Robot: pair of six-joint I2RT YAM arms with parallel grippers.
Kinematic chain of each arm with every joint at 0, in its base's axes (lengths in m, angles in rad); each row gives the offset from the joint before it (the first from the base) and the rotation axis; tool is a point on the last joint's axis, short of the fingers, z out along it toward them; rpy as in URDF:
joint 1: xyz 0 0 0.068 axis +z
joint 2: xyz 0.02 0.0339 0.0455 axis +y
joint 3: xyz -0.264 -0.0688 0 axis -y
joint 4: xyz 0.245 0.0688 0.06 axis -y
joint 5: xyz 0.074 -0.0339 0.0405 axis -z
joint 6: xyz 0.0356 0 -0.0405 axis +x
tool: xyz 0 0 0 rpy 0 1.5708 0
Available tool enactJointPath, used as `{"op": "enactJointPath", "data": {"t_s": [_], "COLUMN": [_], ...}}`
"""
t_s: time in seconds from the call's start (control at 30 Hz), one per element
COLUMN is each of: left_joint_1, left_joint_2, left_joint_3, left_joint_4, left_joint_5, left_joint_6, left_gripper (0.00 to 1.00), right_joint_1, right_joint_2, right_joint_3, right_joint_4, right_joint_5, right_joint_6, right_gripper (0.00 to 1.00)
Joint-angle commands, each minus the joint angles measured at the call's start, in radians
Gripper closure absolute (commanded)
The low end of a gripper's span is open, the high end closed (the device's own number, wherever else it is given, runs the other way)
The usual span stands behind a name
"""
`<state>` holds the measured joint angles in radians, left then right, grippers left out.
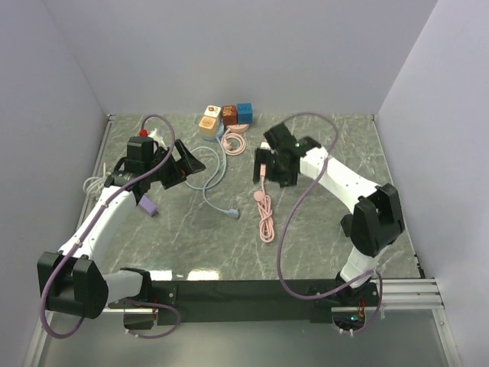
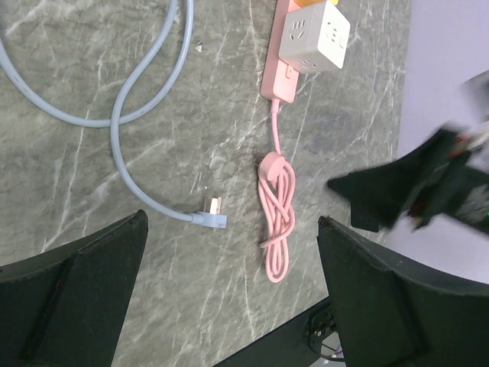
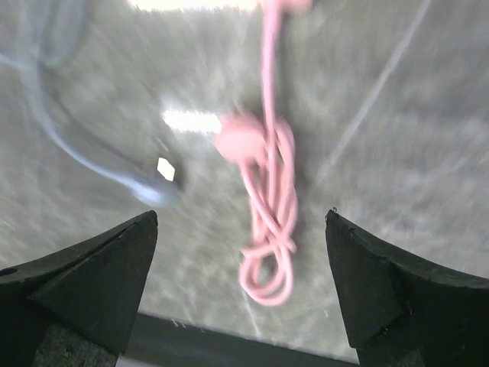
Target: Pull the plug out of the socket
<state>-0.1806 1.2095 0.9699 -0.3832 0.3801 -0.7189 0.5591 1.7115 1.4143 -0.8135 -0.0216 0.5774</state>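
Observation:
The white cube's sides (image 2: 315, 37) are free, and my right gripper's open fingers are on either side of the pink cord's line (image 3: 269, 84). I should keep reaching until the fingers grip the cube.
A white cube socket (image 2: 313, 37) sits on a flat pink power strip on the grey marble table, apparently plugged in. The power strip's pink cord runs to a tied bundle (image 2: 276, 214), which also shows in the top view (image 1: 264, 214) and, blurred, in the right wrist view (image 3: 267, 222). In the top view the pink power strip (image 1: 260, 173) lies just under my right gripper (image 1: 269, 164), which is open and empty (image 3: 241, 216). My left gripper (image 1: 186, 164) is open and empty (image 2: 231, 222), to the left of the plug, above the table.
A loose light-blue cable (image 1: 216, 174) ends in a blue plug (image 2: 210, 219) between the grippers. Tan (image 1: 209, 122), brown (image 1: 229, 115) and blue (image 1: 244, 112) cubes and a pink coil (image 1: 233, 142) sit at the back. A purple piece (image 1: 147, 205) and a white cord (image 1: 92, 183) lie at the left.

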Motion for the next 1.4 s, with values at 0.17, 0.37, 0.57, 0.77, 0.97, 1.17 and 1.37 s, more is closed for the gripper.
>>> {"op": "enactJointPath", "data": {"t_s": [0.17,0.37,0.57,0.77,0.97,1.17,1.37], "left_joint_1": [-0.005,-0.005,-0.005,-0.007,-0.007,-0.022,-0.082], "left_joint_2": [0.002,-0.007,-0.019,-0.044,-0.045,-0.008,0.088], "left_joint_3": [0.016,0.003,-0.004,-0.037,-0.08,-0.103,-0.077], "left_joint_4": [0.033,0.027,0.014,0.02,0.053,0.124,0.207], "left_joint_5": [0.013,0.011,0.005,-0.003,0.017,0.051,0.06], "left_joint_6": [0.013,0.009,0.012,0.004,-0.007,-0.037,-0.082], "left_gripper": [0.01,0.01,0.01,0.01,0.01,0.01,0.01], "right_joint_1": [-0.08,-0.103,-0.11,-0.133,-0.154,-0.192,-0.194], "right_joint_2": [0.308,0.492,0.575,0.6,0.51,0.309,0.16], "right_joint_3": [0.49,0.704,0.756,0.744,0.6,0.301,0.076], "right_joint_4": [-0.162,-0.204,-0.156,-0.133,-0.04,0.212,0.335], "right_joint_5": [0.23,0.266,0.218,0.19,0.131,-0.178,-0.421], "right_joint_6": [-0.008,0.025,0.021,0.021,-0.025,-0.158,-0.232], "right_gripper": [0.02,0.02,0.04,0.32,1.0,1.0,1.0]}}
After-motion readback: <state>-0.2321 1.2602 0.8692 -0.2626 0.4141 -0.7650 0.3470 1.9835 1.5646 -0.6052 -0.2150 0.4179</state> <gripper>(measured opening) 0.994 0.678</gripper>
